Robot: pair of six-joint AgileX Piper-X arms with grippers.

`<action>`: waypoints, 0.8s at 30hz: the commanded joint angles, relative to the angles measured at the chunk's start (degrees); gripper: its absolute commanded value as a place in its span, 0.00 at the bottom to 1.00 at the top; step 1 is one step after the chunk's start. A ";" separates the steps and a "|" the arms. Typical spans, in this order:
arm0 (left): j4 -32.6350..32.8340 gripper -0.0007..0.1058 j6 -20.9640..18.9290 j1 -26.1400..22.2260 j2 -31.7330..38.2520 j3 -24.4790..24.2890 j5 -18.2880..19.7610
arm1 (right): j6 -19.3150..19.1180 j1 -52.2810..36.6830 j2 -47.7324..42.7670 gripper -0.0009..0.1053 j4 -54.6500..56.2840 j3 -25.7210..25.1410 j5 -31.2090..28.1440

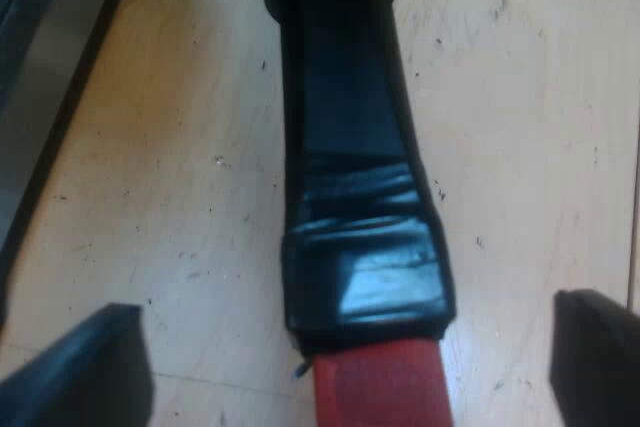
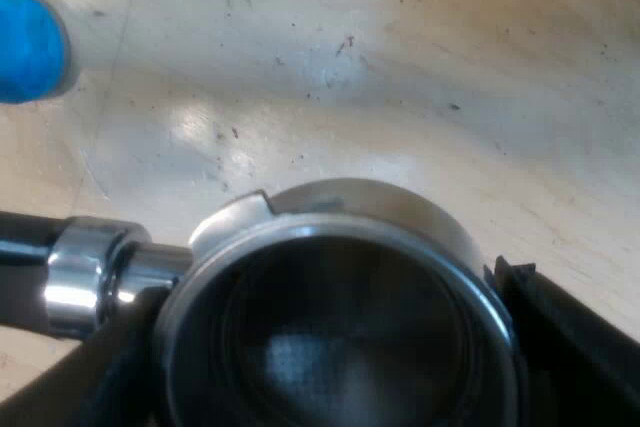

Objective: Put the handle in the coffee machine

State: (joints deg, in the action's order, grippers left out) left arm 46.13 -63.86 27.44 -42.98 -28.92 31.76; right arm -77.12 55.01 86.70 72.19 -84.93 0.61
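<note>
I expect the red end (image 1: 384, 384) to stay in line with the dark handle when I lift it, because glossy black tape (image 1: 368, 272) is wrapped closely around the joint.
The metal holder is held up above the pale wooden table by my right gripper. Its dark handle (image 1: 345, 147), wrapped in glossy black tape, ends in red (image 1: 380, 387). My left gripper (image 1: 345, 362) is open and straddles the handle near the red end, one finger (image 1: 85, 372) on each side with table showing in both gaps. In the right wrist view the holder's round metal basket (image 2: 340, 297) faces up, dark inside, with its shiny neck (image 2: 90, 272) leading off to the handle. My right gripper (image 2: 330, 357) is shut on the basket, its black fingers (image 2: 570, 332) pressed against the rim on both sides.
A blue tamper (image 2: 30, 42) stands on the table beyond the basket. A dark, grey-metal edge (image 1: 40, 97) runs along the table beside the handle. The wooden table (image 2: 380, 77) around the holder is scuffed and speckled.
</note>
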 commanded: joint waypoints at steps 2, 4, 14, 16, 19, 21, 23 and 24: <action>-0.01 0.60 -0.03 0.39 -0.07 0.55 -0.31 | 0.19 -0.15 -1.23 0.01 0.14 -1.00 0.66; -0.01 0.60 -0.03 0.39 -0.07 0.62 -0.31 | 0.38 -0.15 -1.23 0.01 0.14 -1.00 0.66; -1.49 0.44 -0.03 0.39 -0.07 1.74 -1.06 | 0.90 -0.15 -1.23 0.01 0.14 -1.00 0.66; -1.77 0.44 -0.03 0.39 -0.07 1.74 -0.87 | 1.05 -0.15 -1.23 0.01 0.14 -1.00 0.66; -2.34 0.44 -0.13 0.39 -0.07 1.74 0.25 | 1.04 -0.15 -1.23 0.01 0.14 -1.00 0.66; -2.73 0.44 -0.13 0.39 -0.07 1.74 0.29 | 1.04 -0.15 -1.23 0.01 0.14 -1.00 0.66; -2.78 0.44 -0.13 0.39 -0.07 1.74 0.29 | 1.04 -0.15 -1.23 0.01 0.14 -1.00 0.66; -2.78 0.44 -0.13 0.39 -0.07 1.74 0.29 | 1.04 -0.15 -1.23 0.01 0.14 -1.00 0.66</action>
State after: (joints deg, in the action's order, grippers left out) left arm 44.19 -63.86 27.44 -42.98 -27.14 31.43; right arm -76.04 55.01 86.70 72.19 -84.93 0.61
